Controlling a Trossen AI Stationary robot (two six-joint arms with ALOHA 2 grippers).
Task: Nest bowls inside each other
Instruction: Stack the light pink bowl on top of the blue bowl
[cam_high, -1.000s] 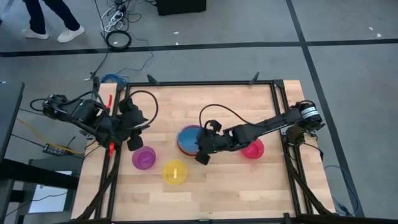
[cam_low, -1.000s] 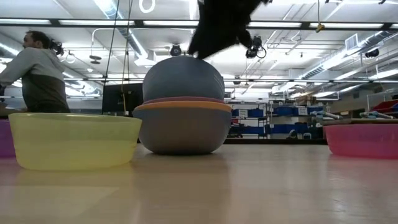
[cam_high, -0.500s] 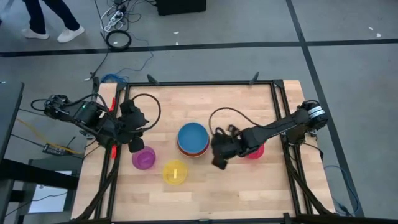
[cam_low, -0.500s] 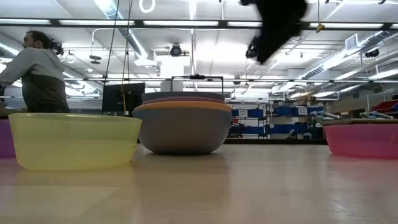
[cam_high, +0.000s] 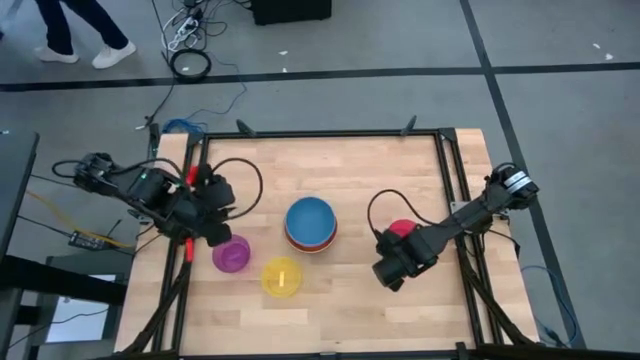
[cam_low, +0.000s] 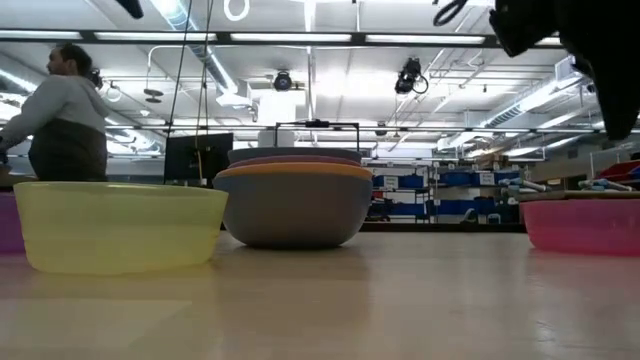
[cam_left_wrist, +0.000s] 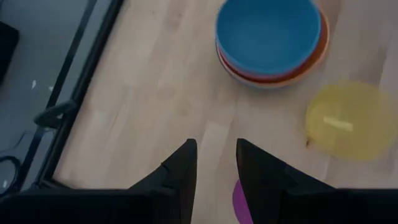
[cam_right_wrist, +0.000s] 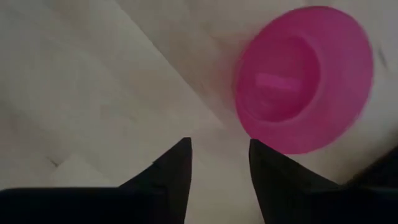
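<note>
The reddish-pink bowl will settle inside the blue bowl, below the blue rim, when the robot lowers it, because the blue bowl's opening looks wider than the reddish-pink bowl.
A stack of nested bowls, blue one on top, stands mid-table; in the low view the stack rests on its largest, greyish bowl. A purple bowl and a yellow bowl sit loose near the front left. A reddish-pink bowl sits to the right, partly under my right arm. My right gripper hangs open, pointing down, just nearer than that bowl, touching nothing. My left gripper hovers open at the purple bowl's far-left side.
A black frame runs along the table's left, far and right sides. Bare wood lies along the table's near edge and far side. A person stands beyond the table in the low view.
My right gripper has let go of the blue bowl, which has dropped from a tilt above the stack to sit nested in it. The gripper has then swung toward the table's right and near edges, tipping to point down beside the reddish-pink bowl.
</note>
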